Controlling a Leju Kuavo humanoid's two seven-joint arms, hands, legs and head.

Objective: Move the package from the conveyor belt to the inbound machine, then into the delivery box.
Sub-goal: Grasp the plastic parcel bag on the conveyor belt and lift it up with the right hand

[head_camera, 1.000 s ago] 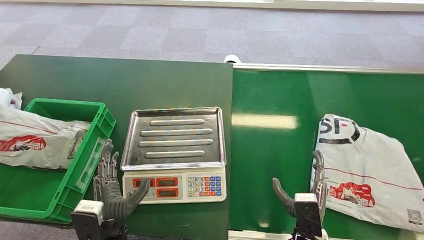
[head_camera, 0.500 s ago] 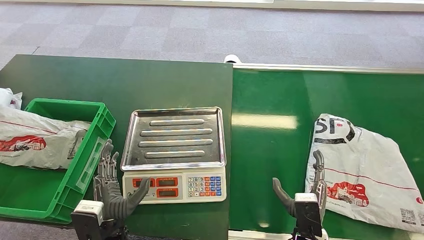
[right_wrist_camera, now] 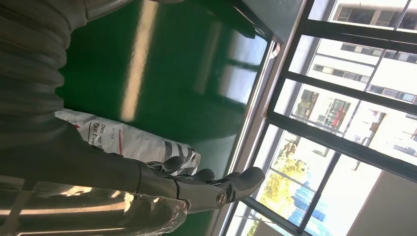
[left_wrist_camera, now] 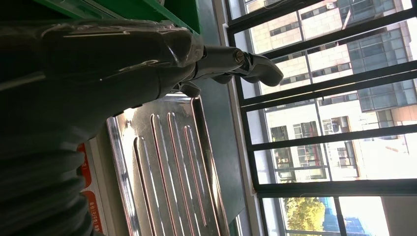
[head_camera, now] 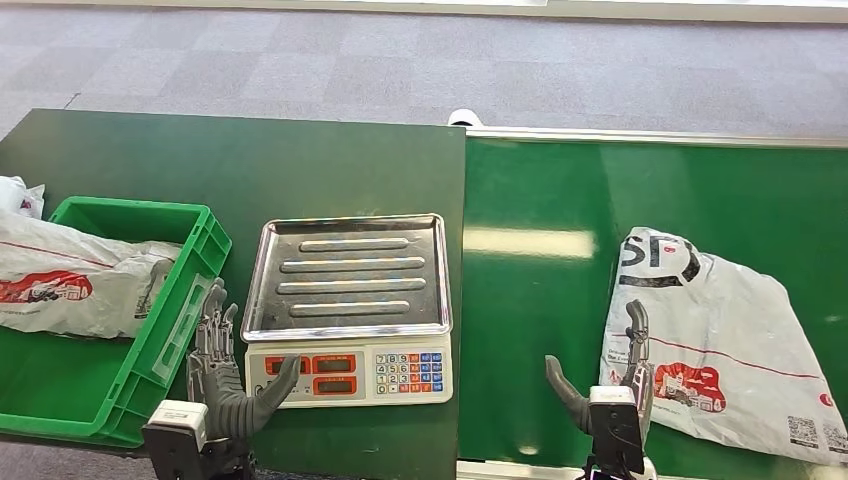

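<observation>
My gripper will have the package (head_camera: 705, 345) buckling around its grip with drooping corners when I carry it, because the white package's wide corners (head_camera: 815, 435) lie flat and creased.
A white plastic package (head_camera: 725, 335) with black lettering and a red logo lies on the green conveyor belt (head_camera: 540, 300) at the right; its far left corner shows in the right wrist view. My right hand (head_camera: 608, 385) stands open at the belt's near edge, fingers up, right against the package's left edge. My left hand (head_camera: 228, 375) is open too, beside the front left corner of the scale (head_camera: 348, 305), whose steel tray (left_wrist_camera: 167, 172) is bare. The green delivery box (head_camera: 190, 290) at the left holds another white package (head_camera: 70, 275).
The scale's keypad and red displays (head_camera: 350, 372) face me. A dark green table top (head_camera: 250, 170) carries the scale and the box. Grey carpet floor lies beyond the table. Windows show in both wrist views.
The package has slid left along the belt toward my right hand. Neither hand has moved.
</observation>
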